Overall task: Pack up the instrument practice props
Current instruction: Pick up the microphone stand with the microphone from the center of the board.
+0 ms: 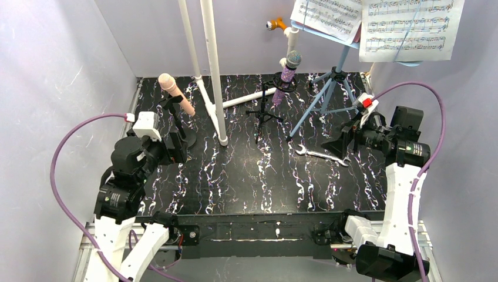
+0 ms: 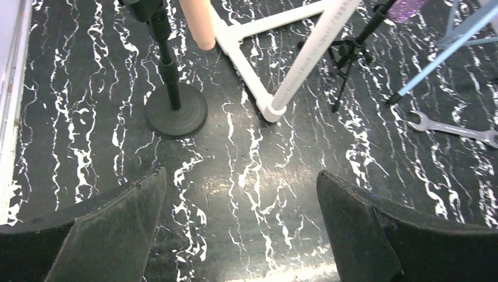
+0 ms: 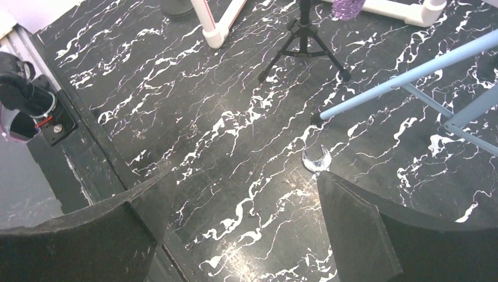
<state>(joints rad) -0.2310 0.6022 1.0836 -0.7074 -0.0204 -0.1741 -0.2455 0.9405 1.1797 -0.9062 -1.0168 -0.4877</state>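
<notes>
My left gripper is moving toward the clip's joint [image 2: 157, 26] and should keep going until my open fingers are on both sides of it, because the black holder's clip [image 1: 170, 101] stands clear of the white pipes.
A peach microphone [image 1: 176, 94] leans in a black round-base holder [image 1: 189, 138] at the left rear. In the left wrist view the base [image 2: 176, 111] stands just ahead of my open, empty left gripper [image 2: 241, 176]. A purple glitter microphone [image 1: 288, 76] sits on a black tripod [image 1: 262, 114] at mid-rear. The light-blue music rack [image 1: 330, 88] stands at the right rear on tripod legs, with sheet-music pages [image 1: 411, 26] on top. My right gripper [image 1: 340, 144] hovers open and empty near a rack leg [image 3: 405, 76]. My left gripper [image 1: 175, 147] is close to the holder.
A silver wrench [image 1: 320, 154] lies flat beside my right gripper, its open end [image 3: 316, 160] at the right fingertip. White plastic pipes [image 1: 211, 70] rise between the two microphones, with feet on the table [image 2: 271, 111]. Walls close in on the left, rear and right.
</notes>
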